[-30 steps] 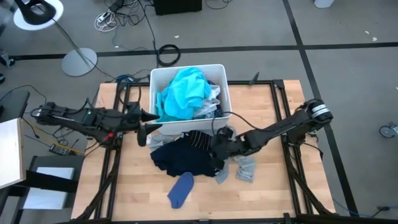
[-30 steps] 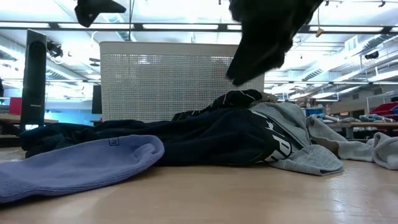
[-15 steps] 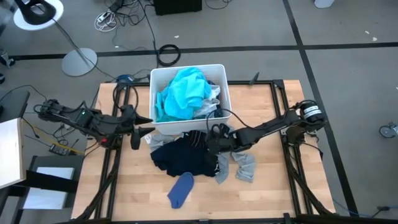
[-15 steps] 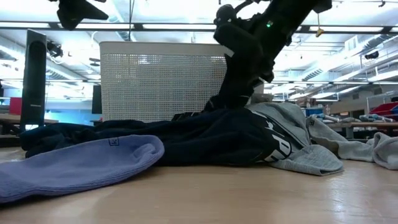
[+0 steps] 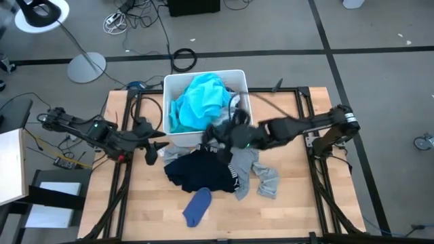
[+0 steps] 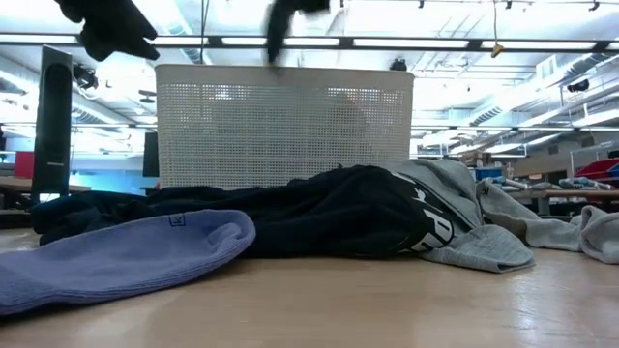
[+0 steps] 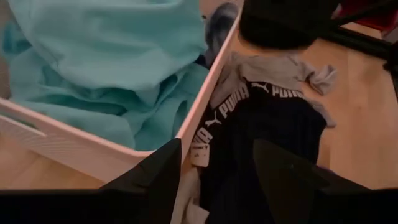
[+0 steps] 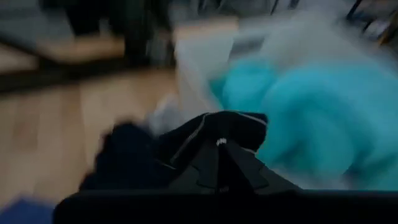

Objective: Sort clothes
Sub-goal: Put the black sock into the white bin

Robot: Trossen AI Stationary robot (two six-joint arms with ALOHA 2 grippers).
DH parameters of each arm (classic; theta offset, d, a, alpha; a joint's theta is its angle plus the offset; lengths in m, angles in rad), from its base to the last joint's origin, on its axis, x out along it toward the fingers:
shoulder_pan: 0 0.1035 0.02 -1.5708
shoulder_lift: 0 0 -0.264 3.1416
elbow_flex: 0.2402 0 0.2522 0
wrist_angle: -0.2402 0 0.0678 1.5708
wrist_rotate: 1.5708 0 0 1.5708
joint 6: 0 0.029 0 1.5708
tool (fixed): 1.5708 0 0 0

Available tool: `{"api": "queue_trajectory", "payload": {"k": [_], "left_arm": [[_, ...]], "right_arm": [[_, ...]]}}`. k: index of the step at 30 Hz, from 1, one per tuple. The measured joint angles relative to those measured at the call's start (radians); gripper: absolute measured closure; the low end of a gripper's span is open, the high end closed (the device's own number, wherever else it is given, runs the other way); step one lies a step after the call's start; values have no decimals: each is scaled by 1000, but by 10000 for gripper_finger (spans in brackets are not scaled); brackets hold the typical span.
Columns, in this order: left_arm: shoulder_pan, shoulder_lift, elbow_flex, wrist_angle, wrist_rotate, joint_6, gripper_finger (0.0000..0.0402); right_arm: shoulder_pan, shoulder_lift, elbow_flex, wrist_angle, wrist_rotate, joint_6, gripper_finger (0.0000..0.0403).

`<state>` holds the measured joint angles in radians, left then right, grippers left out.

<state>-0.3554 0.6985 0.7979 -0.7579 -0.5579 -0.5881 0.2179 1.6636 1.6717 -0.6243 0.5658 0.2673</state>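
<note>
One blue sock is by itself next to the spread navy piece, so I should expect the matching sock to be hidden underneath when I lift the navy piece.
The clothes lie in a heap in front of the white bin: a navy piece with white lettering, a grey top and a blue sock. A turquoise tee fills the bin. My right gripper hovers at the bin's near wall, shut on a dark striped piece. My left gripper waits open at the bin's left near corner, above the navy piece. My right gripper pinches a bunched fold of the dark striped piece between its two fingers, reaching in from the table's right. The piece is raised off the heap and bunches around the fingertips. The view is blurred, so how many layers are held does not show.
The bin's near wall stands right by the raised piece. Bare wood lies to the right of the heap and along the near edge. Black frame rails run down both sides of the table.
My right gripper has dropped onto the far part of the heap and shut on the dark striped piece. It has then risen and moved toward the bin, drawing that piece up off the heap. The navy piece, grey top and sock have stayed where they were.
</note>
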Motion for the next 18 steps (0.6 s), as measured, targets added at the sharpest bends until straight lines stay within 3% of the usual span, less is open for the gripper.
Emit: {"api": "queue_trajectory", "payload": {"k": [5, 10, 18], "left_arm": [[0, 77, 0, 5, 5, -71, 195], [0, 180, 0, 14, 96, -103, 195], [0, 364, 0, 140, 226, -95, 195]], "right_arm": [[-81, -1, 133, -5, 39, -102, 392], [-204, 0, 146, -36, 36, -89, 375], [-347, 2, 146, -114, -196, -51, 327]]}}
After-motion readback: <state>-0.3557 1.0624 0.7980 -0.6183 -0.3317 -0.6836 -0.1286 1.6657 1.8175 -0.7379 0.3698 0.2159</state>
